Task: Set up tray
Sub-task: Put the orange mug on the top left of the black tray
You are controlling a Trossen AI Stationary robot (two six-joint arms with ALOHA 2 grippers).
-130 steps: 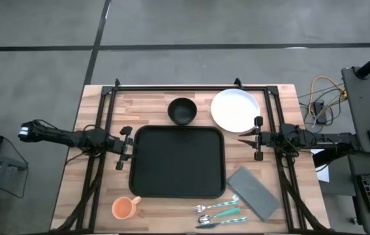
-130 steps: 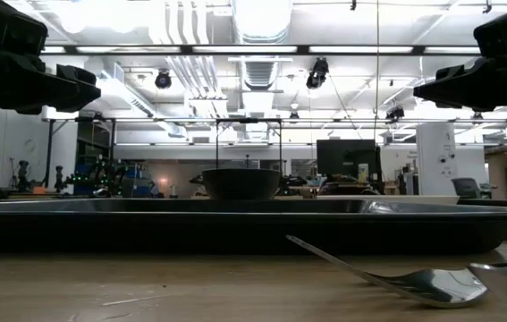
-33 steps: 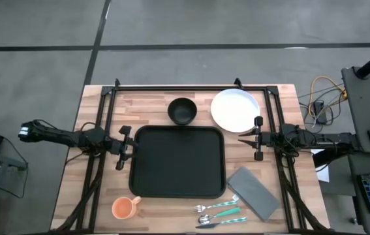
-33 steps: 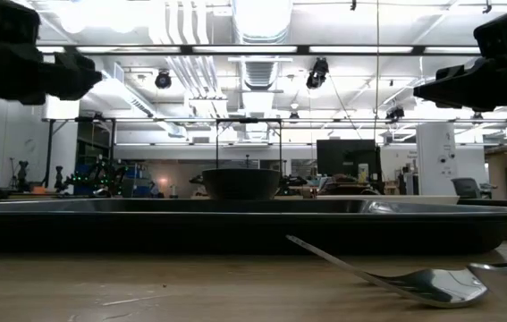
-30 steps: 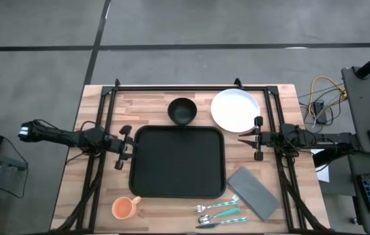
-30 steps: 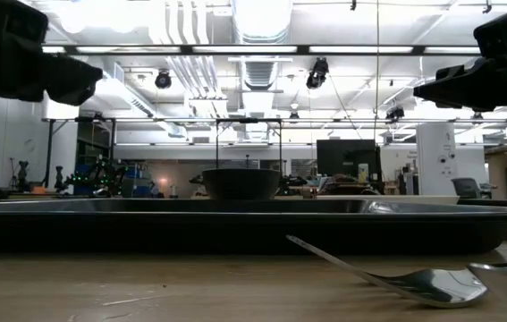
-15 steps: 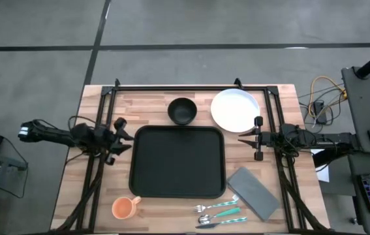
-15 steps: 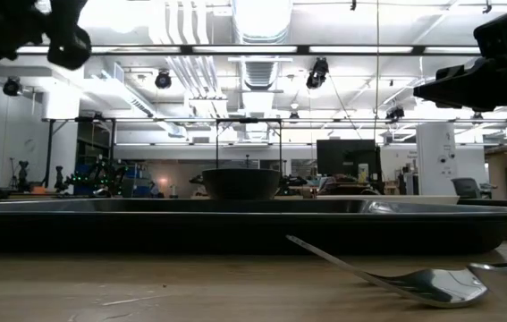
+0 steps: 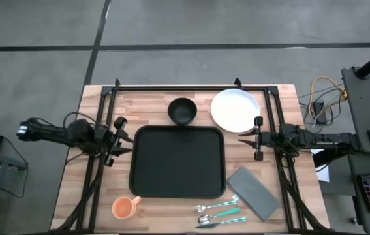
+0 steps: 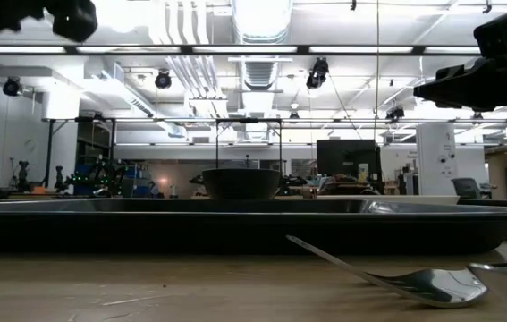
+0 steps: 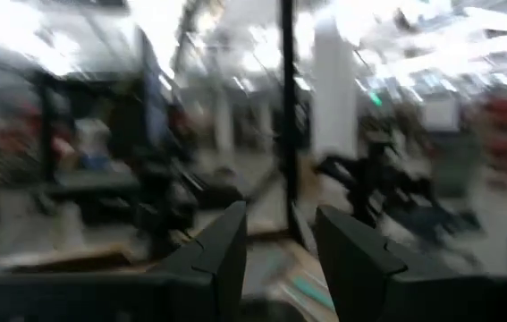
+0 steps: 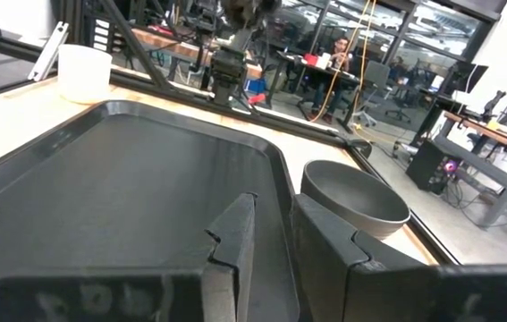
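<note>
Next, my left gripper draws back, points down and takes the cup's rim, because it faces up and across the tray, away from the orange cup.
The black tray lies flat in the middle of the wooden table; the low view shows its near rim. My left gripper hovers off the tray's left edge, raised and tipped upward, high in the low view. Its fingers stand a little open on nothing. My right gripper waits level off the tray's right edge, pointing across the tray. Its fingers are narrowly open and hold nothing.
A black bowl and a white plate stand beyond the tray's far edge. An orange cup sits at the near left. A grey napkin and teal-handled cutlery lie at the near right.
My left gripper has risen well above the table, tipped its fingers upward and rolled a little, drawing slightly back toward the table's left edge. Nothing on the table has moved.
</note>
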